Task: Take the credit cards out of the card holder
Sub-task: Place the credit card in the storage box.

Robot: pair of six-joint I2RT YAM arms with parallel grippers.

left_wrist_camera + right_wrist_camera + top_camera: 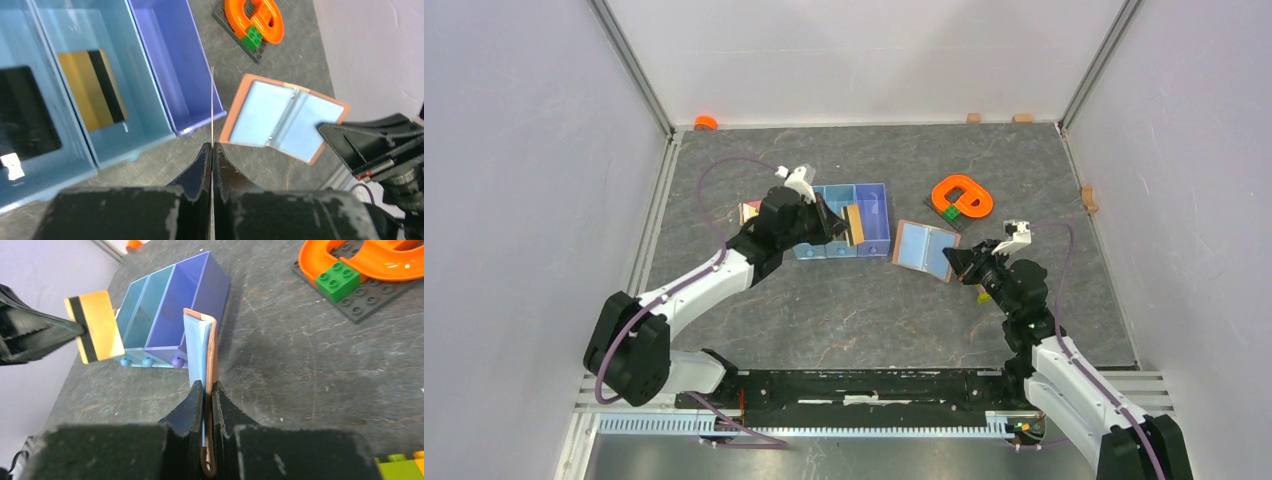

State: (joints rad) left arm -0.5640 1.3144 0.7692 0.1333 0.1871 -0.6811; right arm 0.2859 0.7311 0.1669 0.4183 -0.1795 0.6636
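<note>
I should go on moving my left gripper to the open middle compartment (95, 87) and let go there, because the held golden card (855, 224) hangs above the tray and its match lies in that compartment.
The card holder (922, 247) is held open above the table, salmon-brown outside with grey-blue pockets (285, 117). My right gripper (961, 262) is shut on its right edge (205, 387); the holder (200, 340) shows edge-on and half raised there. My left gripper (842, 226) is shut on a golden-brown credit card (855, 225) with a black stripe (95, 325), held above the blue tray's near edge; the left wrist view shows it edge-on (212, 100). Another golden card (92, 90) lies in the tray's middle compartment. A dark flat thing (25, 115) lies in the left compartment.
The blue three-compartment tray (876, 205) stands left of the holder. An orange curved track on a dark baseplate with a green brick (961, 197) sits behind the holder. Yellow-green bricks (400, 465) lie by my right arm. An orange thing (749, 212) lies behind my left arm.
</note>
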